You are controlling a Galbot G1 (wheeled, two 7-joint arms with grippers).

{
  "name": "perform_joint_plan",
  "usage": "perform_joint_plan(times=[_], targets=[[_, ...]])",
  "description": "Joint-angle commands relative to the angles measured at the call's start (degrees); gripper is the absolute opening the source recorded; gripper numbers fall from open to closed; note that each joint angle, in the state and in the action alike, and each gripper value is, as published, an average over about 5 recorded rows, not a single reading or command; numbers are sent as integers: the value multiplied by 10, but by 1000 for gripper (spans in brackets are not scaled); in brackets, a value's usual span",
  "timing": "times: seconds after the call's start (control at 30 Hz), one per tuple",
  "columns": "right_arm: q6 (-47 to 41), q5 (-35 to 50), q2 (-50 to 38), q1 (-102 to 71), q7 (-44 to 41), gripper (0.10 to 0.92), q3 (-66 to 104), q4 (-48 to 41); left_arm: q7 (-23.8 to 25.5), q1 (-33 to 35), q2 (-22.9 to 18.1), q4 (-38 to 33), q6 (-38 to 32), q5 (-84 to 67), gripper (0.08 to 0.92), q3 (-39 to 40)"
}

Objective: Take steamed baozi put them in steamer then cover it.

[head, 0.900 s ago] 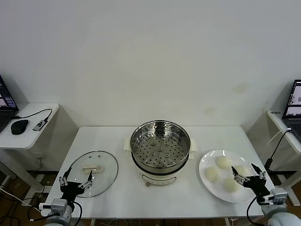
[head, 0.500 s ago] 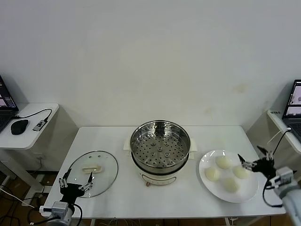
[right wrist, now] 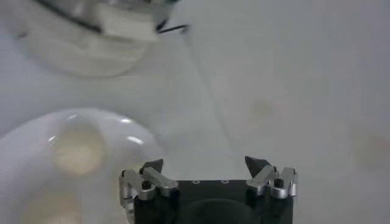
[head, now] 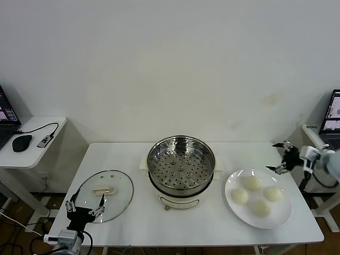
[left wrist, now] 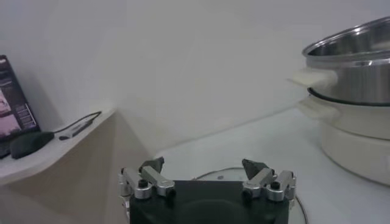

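The far baozi (head: 252,183) will come free alone when the robot lifts it, because clear gaps (head: 257,195) separate the baozi on the white plate.
The steamer (head: 180,164) stands at the table's middle, uncovered, with its perforated tray bare. Several steamed baozi lie on a white plate (head: 280,214) to its right; one baozi (head: 252,183) is nearest my right gripper (head: 274,157). That gripper hovers open and holding nothing above the plate's far right edge. In the right wrist view the gripper (right wrist: 204,163) shows a baozi (right wrist: 76,149) off to one side of it. The cover (head: 106,194) lies flat at the front left. My left gripper (head: 85,201) waits open at the cover's near edge, and the steamer (left wrist: 353,55) shows beyond it.
A side table on the left carries a mouse (head: 22,142) and a cable. Another side table on the right holds a laptop (head: 332,114), close to my right arm. A black cable hangs off the table's right edge.
My right gripper has risen from the plate's front right and swung back to its far right edge, staying open. The left gripper has barely shifted.
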Motion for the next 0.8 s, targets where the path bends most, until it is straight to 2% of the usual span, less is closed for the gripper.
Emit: perform_joint_plan(times=[0.03, 0.23, 0.8], targets=[[37, -92, -17, 160, -120, 823, -209, -54, 0, 11, 0, -12, -1, 5, 823, -2], [39, -136, 33, 123, -84, 823, -193, -90, 0, 15, 0, -12, -1, 7, 823, -1], [42, -164, 139, 108, 0, 823, -192, -182, 1, 19, -2, -5, -3, 14, 823, 1]])
